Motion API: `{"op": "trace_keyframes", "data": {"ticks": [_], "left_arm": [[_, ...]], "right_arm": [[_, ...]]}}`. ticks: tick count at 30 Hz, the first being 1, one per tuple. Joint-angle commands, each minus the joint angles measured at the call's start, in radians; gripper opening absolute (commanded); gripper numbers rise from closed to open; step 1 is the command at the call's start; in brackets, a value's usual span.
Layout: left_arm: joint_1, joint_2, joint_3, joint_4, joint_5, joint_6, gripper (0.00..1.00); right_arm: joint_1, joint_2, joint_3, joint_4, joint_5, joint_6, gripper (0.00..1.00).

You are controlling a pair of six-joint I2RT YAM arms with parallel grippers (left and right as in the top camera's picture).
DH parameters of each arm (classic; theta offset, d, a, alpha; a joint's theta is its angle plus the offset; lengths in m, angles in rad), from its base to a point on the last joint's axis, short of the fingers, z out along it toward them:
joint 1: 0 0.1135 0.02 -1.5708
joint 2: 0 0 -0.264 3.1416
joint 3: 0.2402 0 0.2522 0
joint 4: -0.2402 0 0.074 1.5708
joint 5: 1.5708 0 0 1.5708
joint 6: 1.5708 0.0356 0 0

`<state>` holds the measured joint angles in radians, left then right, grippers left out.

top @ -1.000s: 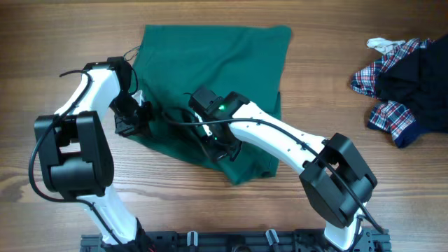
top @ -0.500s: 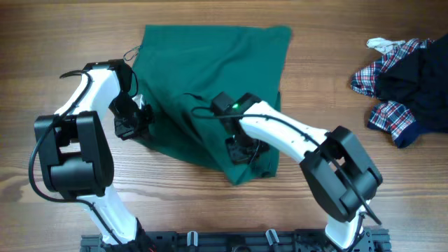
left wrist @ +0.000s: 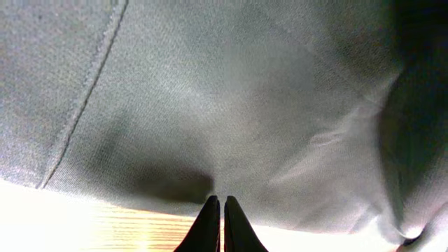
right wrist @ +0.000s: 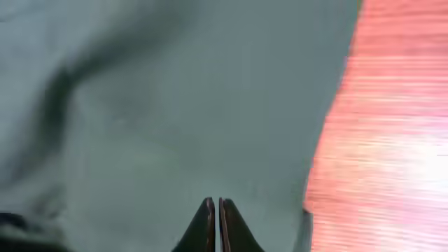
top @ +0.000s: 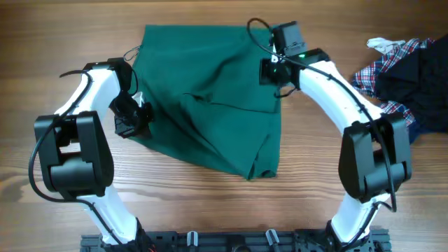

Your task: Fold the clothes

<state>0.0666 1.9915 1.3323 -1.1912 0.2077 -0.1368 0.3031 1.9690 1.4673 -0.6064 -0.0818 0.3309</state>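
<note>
The garment's near edge runs at a slant away from my left gripper, so I should bring my right gripper back from the garment's far corner to pull its bunched near corner straight.
A green garment lies spread and creased on the wooden table, its lower part folded to a point at the front. My left gripper is at the garment's left edge. In the left wrist view its jaws are shut, and their tips pinch the edge of the cloth just above the wood. My right gripper is over the garment's far right corner. In the right wrist view its jaws are shut and empty above the flat green cloth, close to its right edge.
A pile of other clothes, plaid and dark, lies at the right side of the table. Bare wood shows to the right of the garment. The arm bases stand at the front edge.
My right gripper has swept from the middle of the garment up to its far right corner. The folded front part shifted right and lies flatter. My left gripper has stayed put.
</note>
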Motion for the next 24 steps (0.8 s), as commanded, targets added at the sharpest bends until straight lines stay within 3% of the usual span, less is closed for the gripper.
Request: {"op": "trace_keyframes", "data": {"ticks": [1,3,5,7,15,24], "left_arm": [[0.003,-0.012,-0.006,0.002,0.005,-0.002,0.04],[0.003,-0.012,-0.006,0.008,0.005,-0.002,0.04],[0.003,-0.012,-0.006,0.014,0.005,-0.002,0.05],[0.003,-0.012,-0.006,0.019,0.005,-0.003,0.05],[0.003,-0.012,-0.006,0.032,0.005,-0.003,0.06],[0.003,-0.012,-0.006,0.024,0.005,-0.002,0.06]], "right_arm": [[0.024,0.034,0.016,-0.096,-0.183,-0.083,0.04],[0.044,0.016,0.042,-0.239,-0.261,-0.138,0.04],[0.064,-0.005,0.059,-0.452,-0.409,-0.286,0.05],[0.092,-0.002,0.030,-0.587,-0.423,-0.378,0.05],[0.173,0.004,-0.178,-0.415,-0.363,-0.297,0.06],[0.161,0.088,-0.248,-0.214,-0.068,-0.137,0.10]]}}
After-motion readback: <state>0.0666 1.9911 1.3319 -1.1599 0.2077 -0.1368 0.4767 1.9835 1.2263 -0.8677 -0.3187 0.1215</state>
